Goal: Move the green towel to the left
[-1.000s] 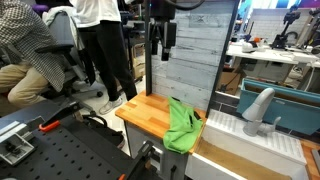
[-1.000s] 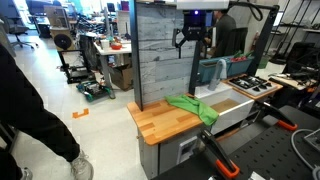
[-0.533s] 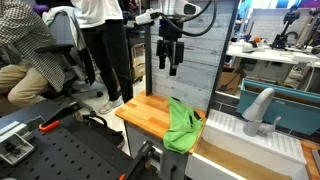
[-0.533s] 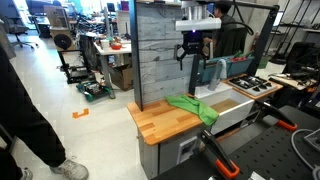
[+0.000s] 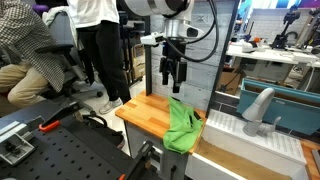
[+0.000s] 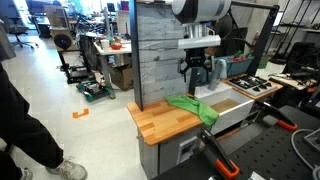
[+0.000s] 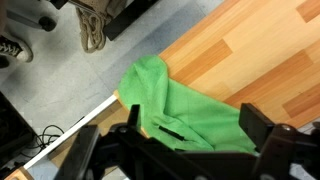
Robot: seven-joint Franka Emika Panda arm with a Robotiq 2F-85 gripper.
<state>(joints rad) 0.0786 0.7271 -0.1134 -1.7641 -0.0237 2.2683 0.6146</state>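
My gripper keeps going down until it can close on the bunched cloth [image 5: 185,108], because the crumpled folds of the green towel [image 5: 183,117] are still below my open fingers.
The green towel [image 5: 183,124] lies crumpled at the edge of the wooden countertop [image 5: 145,113], partly hanging over the front. It also shows in an exterior view [image 6: 193,106] and in the wrist view [image 7: 190,105]. My gripper [image 5: 173,84] hangs above the towel with its fingers open and empty; it shows in an exterior view [image 6: 197,83] too. In the wrist view the two dark fingers [image 7: 195,140] straddle the towel from above.
A grey plank back wall [image 6: 160,50] rises behind the countertop. A white sink [image 5: 250,135] with a faucet [image 5: 257,108] sits beside the towel. A person [image 5: 100,45] stands beyond the counter. A stove top [image 6: 250,86] lies at the far side.
The gripper has come down from high by the back wall to just above the towel. The towel has not moved.
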